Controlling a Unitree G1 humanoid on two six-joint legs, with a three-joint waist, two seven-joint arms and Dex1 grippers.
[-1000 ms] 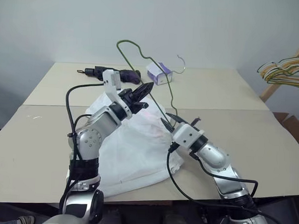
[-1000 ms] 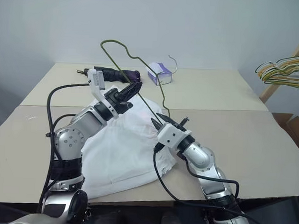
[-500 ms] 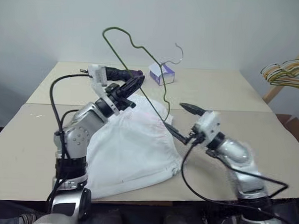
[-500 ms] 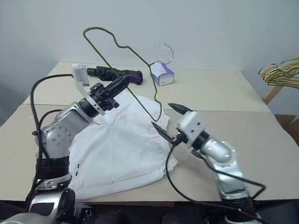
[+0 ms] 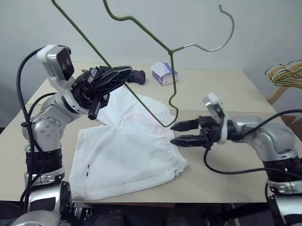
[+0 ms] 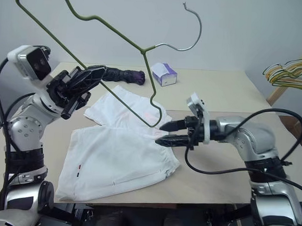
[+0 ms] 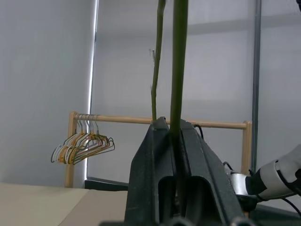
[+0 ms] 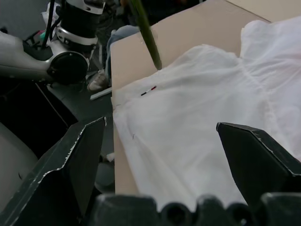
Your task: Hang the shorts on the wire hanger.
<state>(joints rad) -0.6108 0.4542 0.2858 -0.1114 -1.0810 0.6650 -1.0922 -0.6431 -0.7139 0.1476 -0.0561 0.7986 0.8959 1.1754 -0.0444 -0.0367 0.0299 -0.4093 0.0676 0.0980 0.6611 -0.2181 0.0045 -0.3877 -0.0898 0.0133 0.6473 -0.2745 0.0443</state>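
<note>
I should take the wire hanger by its low corner (image 5: 171, 122) with my right gripper, because my left gripper is holding the hanger and the shorts' waistband (image 5: 178, 157) faces my right gripper.
The white shorts (image 5: 129, 152) lie spread flat on the table, with a small dark mark near one hem. My left gripper (image 5: 123, 74) is shut on the olive-green wire hanger (image 5: 144, 30) and holds it high above the table. The hook points up and right, and one corner dips just above the shorts. In the left wrist view the fingers (image 7: 197, 155) pinch the wire (image 7: 178, 70). My right gripper (image 5: 173, 135) points level toward the shorts' near edge and is open, holding nothing. Cloth (image 8: 197, 127) shows between its spread fingers.
A white-and-purple tissue box (image 5: 163, 73) and a dark purple folded object (image 5: 135, 76) sit at the back of the beige table (image 5: 232, 91). A bunch of yellow and green hangers (image 5: 288, 74) hangs on a wooden rack to the right.
My left gripper has lifted the hanger up and to the left, swinging its hook higher. My right gripper has opened wide and rolled to point sideways at the shorts.
</note>
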